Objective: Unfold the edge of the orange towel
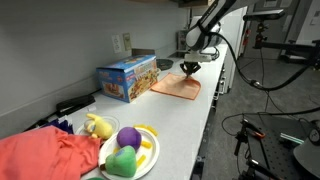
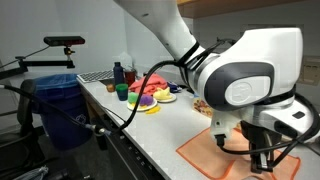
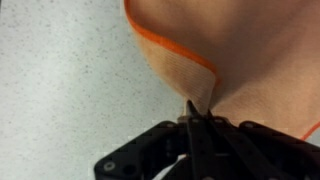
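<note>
My gripper is pinching the folded flap's narrow end [image 3: 194,99] close to the crease, so next I open it, lift clear and come down next to the flap's hem corner [image 3: 214,74].
The orange towel [image 1: 176,86] lies on the white counter at the far end; it also shows in an exterior view [image 2: 215,153] under the arm. In the wrist view the towel [image 3: 240,50] fills the upper right, with a darker orange hem curving down to the jaws. My gripper [image 3: 197,118] is shut on a pinched fold of the towel's edge and lifts it into a peak. In an exterior view the gripper [image 1: 190,68] sits just above the towel. The fingertips are partly hidden by the arm in the exterior view with the large wrist [image 2: 262,150].
A blue box [image 1: 127,78] stands on the counter beside the towel. A plate [image 1: 148,155] with toy fruit and a red cloth [image 1: 45,155] lie at the near end. A blue bin [image 2: 58,100] stands on the floor. The counter's edge [image 1: 205,130] runs along the towel.
</note>
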`<act>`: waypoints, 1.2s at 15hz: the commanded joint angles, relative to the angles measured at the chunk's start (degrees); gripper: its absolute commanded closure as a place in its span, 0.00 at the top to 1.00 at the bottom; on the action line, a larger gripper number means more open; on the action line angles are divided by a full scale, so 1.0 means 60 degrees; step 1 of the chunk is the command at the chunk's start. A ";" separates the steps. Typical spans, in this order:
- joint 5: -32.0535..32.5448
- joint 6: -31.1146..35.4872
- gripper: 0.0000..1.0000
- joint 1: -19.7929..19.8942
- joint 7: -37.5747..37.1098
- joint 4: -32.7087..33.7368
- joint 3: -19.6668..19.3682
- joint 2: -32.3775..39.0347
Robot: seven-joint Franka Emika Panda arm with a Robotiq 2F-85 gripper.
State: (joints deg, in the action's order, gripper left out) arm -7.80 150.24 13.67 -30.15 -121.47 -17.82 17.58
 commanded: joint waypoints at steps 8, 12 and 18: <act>-0.2139 0.0305 0.01 0.0567 0.0503 0.0082 -0.0025 -0.0437; -0.2717 -0.0087 0.36 0.0859 0.0036 0.0111 -0.0054 -0.0169; -0.3179 -0.0943 0.82 0.1112 0.0330 0.0382 0.0067 -0.0243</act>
State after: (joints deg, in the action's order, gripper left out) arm -24.72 149.01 19.29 -30.04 -121.18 -18.24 16.68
